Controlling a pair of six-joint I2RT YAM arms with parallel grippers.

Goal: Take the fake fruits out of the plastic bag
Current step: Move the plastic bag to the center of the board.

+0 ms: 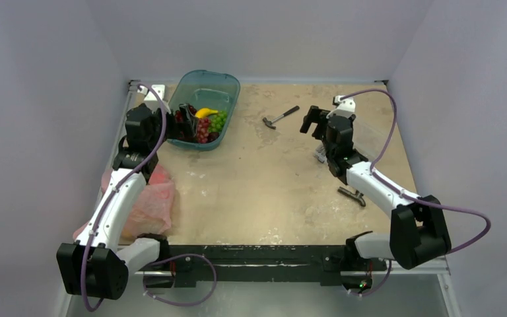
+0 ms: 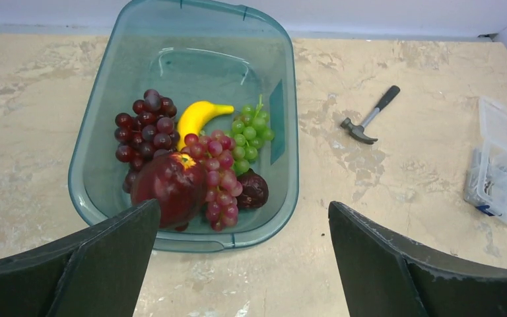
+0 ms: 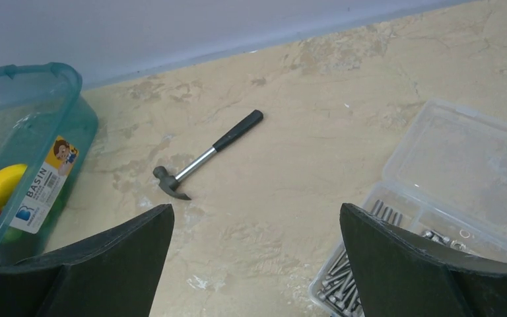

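I should keep my right gripper moving across, because the pink plastic bag's free side faces open table (image 1: 247, 181). My right gripper should then close on that side's loose plastic (image 1: 164, 203).
The pink plastic bag (image 1: 150, 201) lies crumpled at the table's left edge, partly under my left arm; I cannot see inside it. The fake fruits lie in the teal tray (image 2: 171, 39): a red apple (image 2: 168, 185), a yellow banana (image 2: 198, 119), green grapes (image 2: 249, 135), pink-red grapes (image 2: 219, 178), dark grapes (image 2: 146, 125) and a dark round fruit (image 2: 255, 190). My left gripper (image 2: 244, 208) is open and empty, above the tray's near rim; in the top view it (image 1: 185, 120) is at the tray's left side. My right gripper (image 3: 256, 208) is open and empty over bare table.
A small hammer (image 1: 280, 117) lies between the tray and my right gripper (image 1: 313, 120). A clear box of screws (image 3: 436, 191) sits open beside the right gripper. A dark tool (image 1: 352, 195) lies by the right arm. Walls close in on three sides.
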